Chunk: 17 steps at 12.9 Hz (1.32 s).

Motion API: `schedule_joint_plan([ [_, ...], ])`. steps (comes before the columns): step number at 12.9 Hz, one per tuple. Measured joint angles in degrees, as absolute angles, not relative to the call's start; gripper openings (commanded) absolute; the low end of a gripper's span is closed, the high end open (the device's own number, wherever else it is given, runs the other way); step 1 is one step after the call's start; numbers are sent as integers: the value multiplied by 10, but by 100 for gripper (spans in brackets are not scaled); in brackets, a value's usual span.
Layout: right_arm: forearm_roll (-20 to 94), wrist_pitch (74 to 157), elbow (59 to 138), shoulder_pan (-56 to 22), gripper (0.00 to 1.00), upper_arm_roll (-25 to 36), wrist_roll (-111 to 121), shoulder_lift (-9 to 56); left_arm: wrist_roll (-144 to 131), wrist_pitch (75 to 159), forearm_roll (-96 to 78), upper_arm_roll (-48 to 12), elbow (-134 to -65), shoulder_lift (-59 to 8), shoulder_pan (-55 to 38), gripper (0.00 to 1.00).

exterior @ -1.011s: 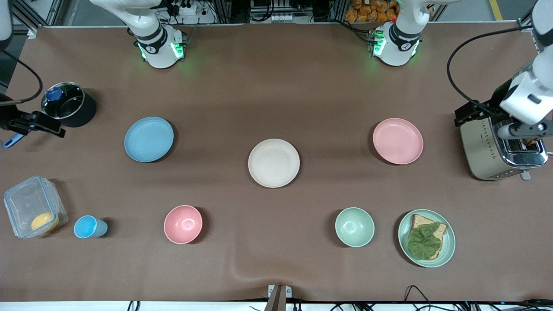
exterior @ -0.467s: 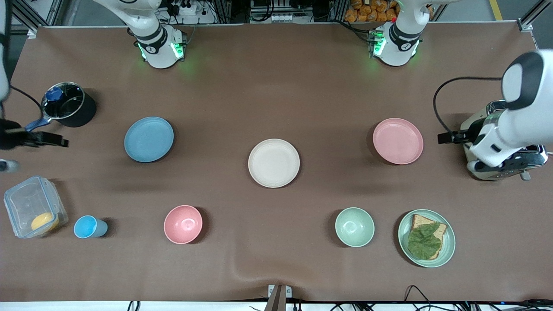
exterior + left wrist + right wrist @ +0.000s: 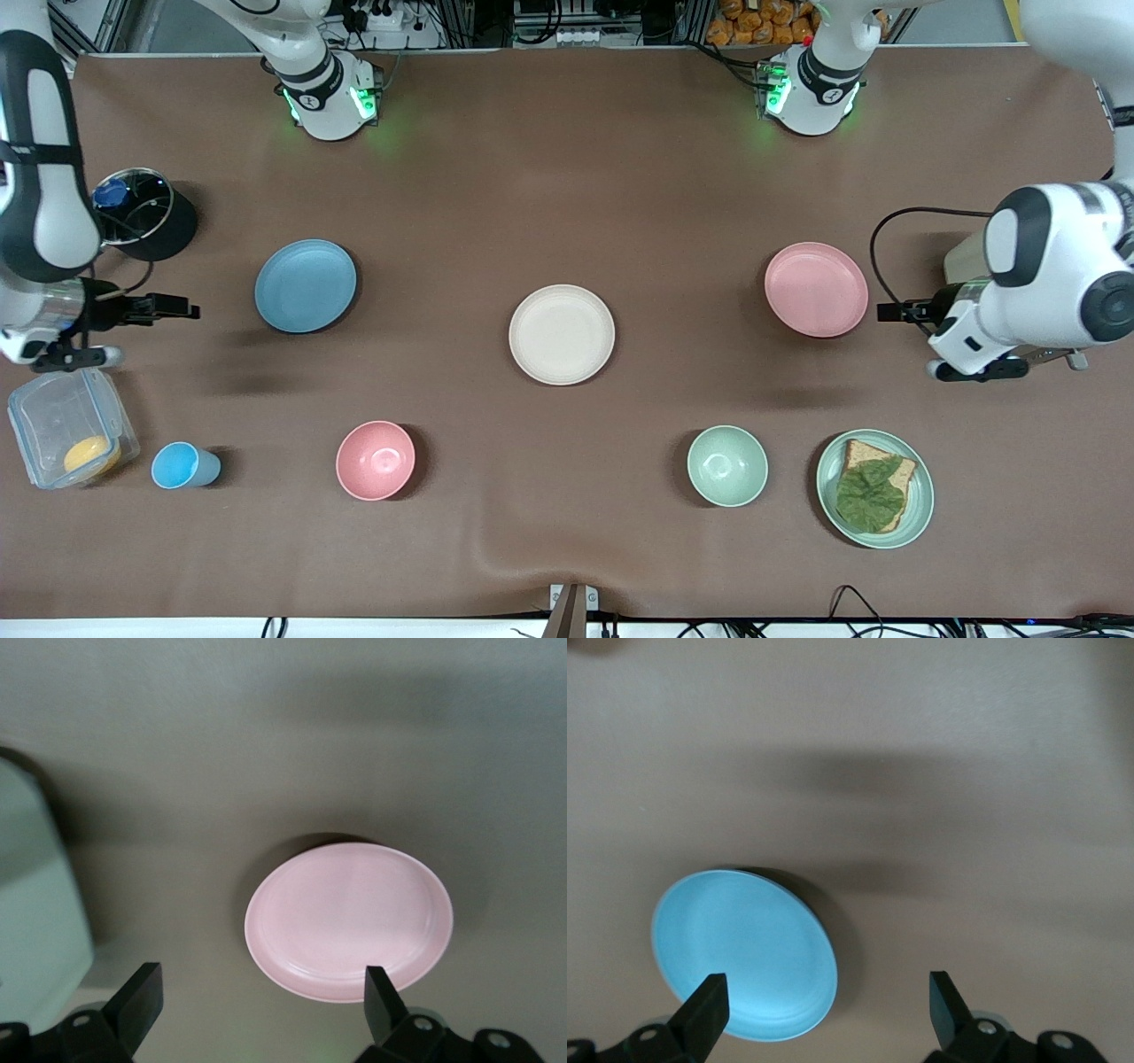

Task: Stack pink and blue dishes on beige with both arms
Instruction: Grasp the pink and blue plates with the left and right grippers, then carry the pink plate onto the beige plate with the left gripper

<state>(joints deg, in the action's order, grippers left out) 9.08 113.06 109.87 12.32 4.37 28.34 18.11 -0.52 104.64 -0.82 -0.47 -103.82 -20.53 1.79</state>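
Note:
My gripper will stack the plates, and the pink plate (image 3: 816, 289) will hide the beige plate, because the beige plate's rim (image 3: 563, 334) looks as wide as the pink plate.
The cream-beige plate (image 3: 562, 334) lies flat at the middle of the table. The pale pink plate (image 3: 816, 289) lies toward the left arm's end, and the light blue plate (image 3: 306, 285) toward the right arm's end. My left gripper (image 3: 889, 312) hangs open over the bare table just beside the pink plate (image 3: 350, 920), holding nothing. In its wrist view the pink plate lies on the table ahead of the left gripper's open fingers. My right gripper (image 3: 189, 310) hangs open and holds nothing over the table beside the blue plate (image 3: 744, 957). In its wrist view the right gripper (image 3: 826, 1005) frames that plate's edge.
A toaster (image 3: 963, 260) stands under the left arm, at that end of the table. A black pot (image 3: 146, 217) and a clear container (image 3: 53, 416) stand near the right arm. Nearer the front camera are a blue cup (image 3: 182, 466), a pink bowl (image 3: 376, 460), a green bowl (image 3: 727, 465) and a green plate (image 3: 924, 505) with bread.
Both arms swung in from the table's ends. The left gripper left the toaster and came beside the pink plate. The right gripper moved from the pot toward the blue plate.

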Motion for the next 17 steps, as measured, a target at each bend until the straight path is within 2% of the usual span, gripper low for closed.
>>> schedule_joint_plan([
  [4,115,1237,1202,129,100,43,340,193,73,1080,-98,-5,-1068,-243,62,100],
  [11,145,1264,1205,119,100,33,408,251,185,1150,-107,-8,-1131,-261,67,100],
  [12,145,1264,1205,113,100,31,416,252,208,1156,-114,-8,-1136,-264,72,89],
  [15,145,1265,1204,97,100,31,450,253,276,1170,-126,-7,-1146,-275,85,47],
  [16,145,1265,1203,97,100,31,461,254,291,1171,-132,-7,-1148,-277,89,39],
  [17,145,1265,1201,97,100,31,474,256,308,1172,-141,-7,-1149,-278,91,37],
])
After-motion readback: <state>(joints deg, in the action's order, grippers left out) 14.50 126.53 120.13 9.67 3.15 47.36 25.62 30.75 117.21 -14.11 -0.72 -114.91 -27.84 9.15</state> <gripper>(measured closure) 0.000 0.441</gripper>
